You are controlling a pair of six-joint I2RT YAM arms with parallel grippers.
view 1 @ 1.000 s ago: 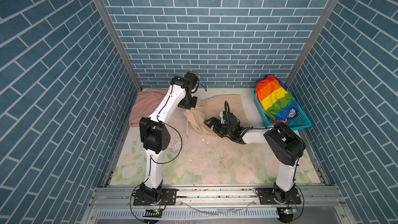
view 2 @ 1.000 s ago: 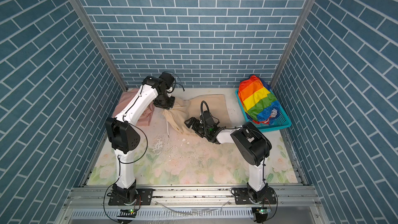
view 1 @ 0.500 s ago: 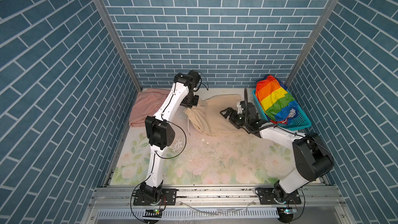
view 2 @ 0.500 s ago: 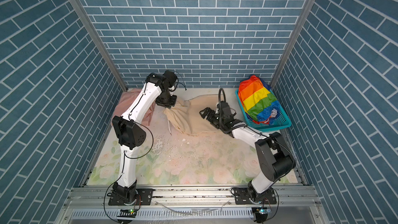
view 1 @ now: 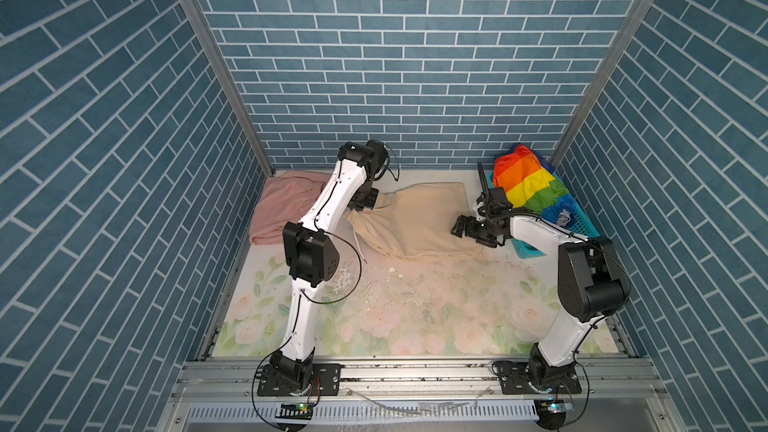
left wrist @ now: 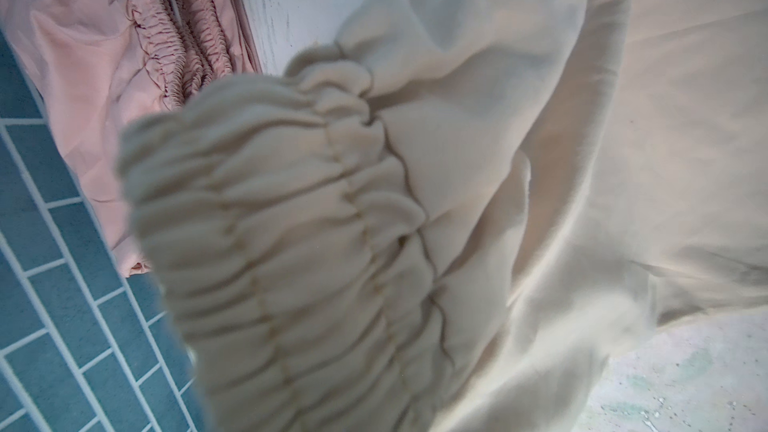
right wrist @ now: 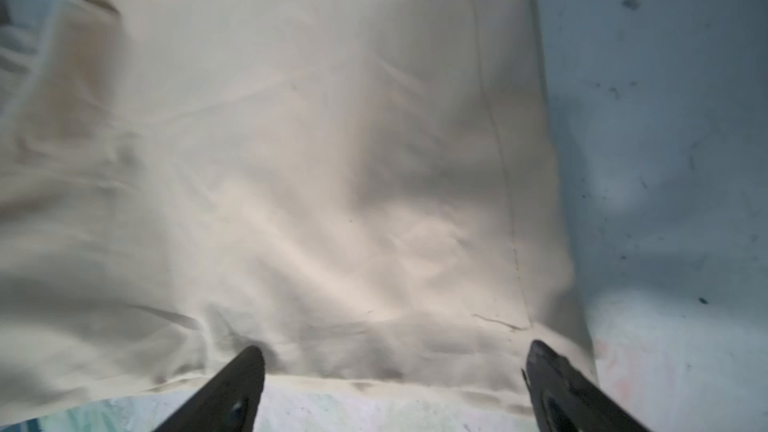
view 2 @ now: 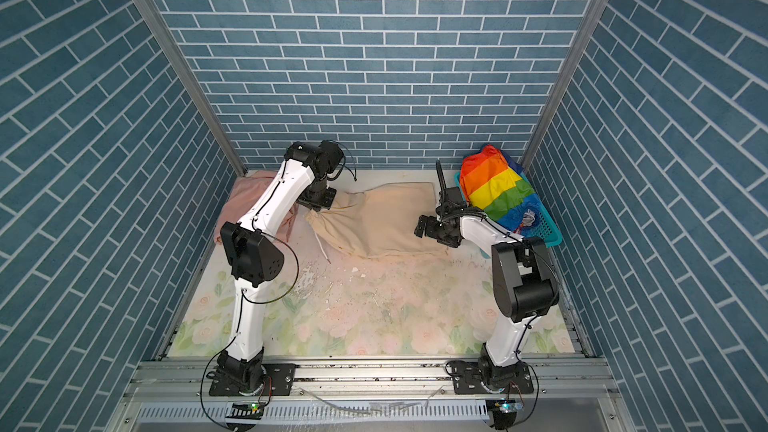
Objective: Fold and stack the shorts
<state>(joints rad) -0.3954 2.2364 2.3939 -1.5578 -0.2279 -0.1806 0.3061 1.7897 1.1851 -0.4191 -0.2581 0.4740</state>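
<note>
I am holding the waistband (left wrist: 280, 240) in my left gripper at the shorts' far end from the hem, so next I fold it over the legs (view 1: 425, 217) and let go of it there.
The beige shorts (view 1: 419, 218) (view 2: 378, 222) lie spread across the back middle of the floral mat. My left gripper (view 1: 365, 201) (view 2: 318, 201) is shut on their gathered waistband (left wrist: 291, 209), which hides the jaws in the left wrist view. My right gripper (view 1: 459, 228) (view 2: 420, 228) (right wrist: 395, 363) stands open and empty, low over the shorts' right-hand hem (right wrist: 311, 139). The pink shorts (view 1: 286, 205) (view 2: 245, 201) (left wrist: 91, 56) lie folded at the back left. The rainbow-striped shorts (view 1: 532, 184) (view 2: 498, 189) are heaped in the basket.
A teal perforated basket (view 1: 528, 249) (view 2: 552, 238) stands at the back right, just behind my right arm. Blue brick walls close in on three sides. A white drawstring (view 1: 359, 249) trails from the waistband. White flecks (view 1: 395, 274) are scattered on the mat.
My right gripper, open throughout, has moved right from the middle of the beige shorts to their right edge, and its elbow has swung out. The cloth now lies flatter. My left gripper keeps its hold.
</note>
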